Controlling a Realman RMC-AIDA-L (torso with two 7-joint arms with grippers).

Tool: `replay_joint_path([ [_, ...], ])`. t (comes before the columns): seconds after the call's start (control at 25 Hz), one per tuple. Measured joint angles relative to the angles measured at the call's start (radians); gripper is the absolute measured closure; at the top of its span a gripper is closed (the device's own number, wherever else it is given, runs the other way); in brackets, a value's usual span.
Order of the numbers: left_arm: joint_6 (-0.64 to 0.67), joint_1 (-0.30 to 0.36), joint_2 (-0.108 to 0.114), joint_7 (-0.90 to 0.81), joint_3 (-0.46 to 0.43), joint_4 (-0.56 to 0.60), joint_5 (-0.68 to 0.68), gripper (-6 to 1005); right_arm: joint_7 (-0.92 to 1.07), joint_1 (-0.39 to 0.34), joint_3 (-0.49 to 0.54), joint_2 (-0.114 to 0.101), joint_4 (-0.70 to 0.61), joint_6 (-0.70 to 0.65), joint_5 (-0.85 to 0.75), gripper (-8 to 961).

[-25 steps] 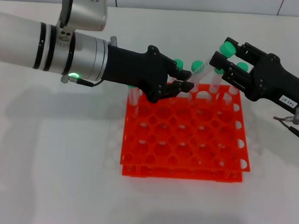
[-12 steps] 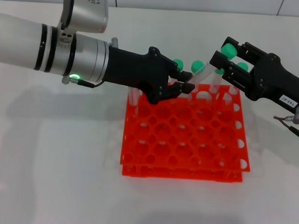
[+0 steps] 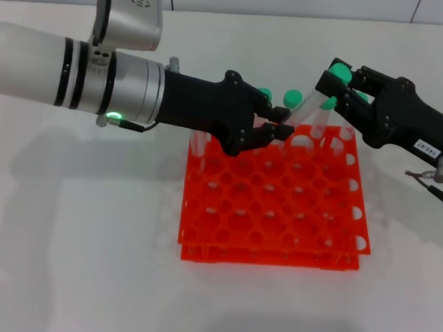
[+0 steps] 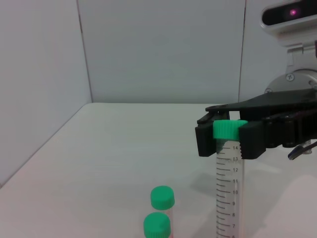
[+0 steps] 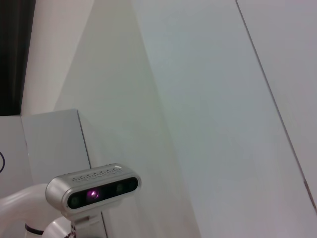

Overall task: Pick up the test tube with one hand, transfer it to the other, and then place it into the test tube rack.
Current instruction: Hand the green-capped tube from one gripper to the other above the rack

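Observation:
Next, my left gripper opens and moves away while my right gripper keeps holding the cap, because my left gripper is on the test tube's lower end and is blocking the rack.
The test tube is clear with a green cap and hangs tilted over the back edge of the orange test tube rack. My left gripper, on the arm with the green ring, is shut on the tube's lower end. My right gripper, with the white label, is closed around the cap. In the left wrist view the tube stands upright, with the right gripper pinching its cap from both sides.
Several other green-capped tubes stand in the rack's back row; two of them show in the left wrist view. The rack's front rows hold open holes. The right wrist view shows only a wall and my left arm with its wrist camera.
My right gripper's fingers have closed onto the cap; a second ago they stood apart around it. My left arm has shifted slightly right with the tube.

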Motion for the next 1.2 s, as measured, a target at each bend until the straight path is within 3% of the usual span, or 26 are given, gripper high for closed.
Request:
replay_joint_path([
  [0.32,0.0,0.005,0.001,-0.01,-0.001,0.0,0.0,818,0.004,-0.004,0.001,0.0,-0.001,0.004,0.007,696],
  [0.72,0.008,0.006,0.004,-0.122,-0.001,0.034,0.006,771,0.006,-0.006,-0.005,0.0,-0.001,0.005,0.01,694],
  [0.96,0.014,0.04,0.006,-0.322,0.04,0.166,0.03,611,0.007,-0.004,-0.008,-0.005,-0.001,0.005,0.005,692],
  [1.2,0.099,0.163,0.005,-0.551,0.074,0.492,0.071,386,0.014,-0.004,-0.011,-0.012,-0.019,0.005,0.001,691],
])
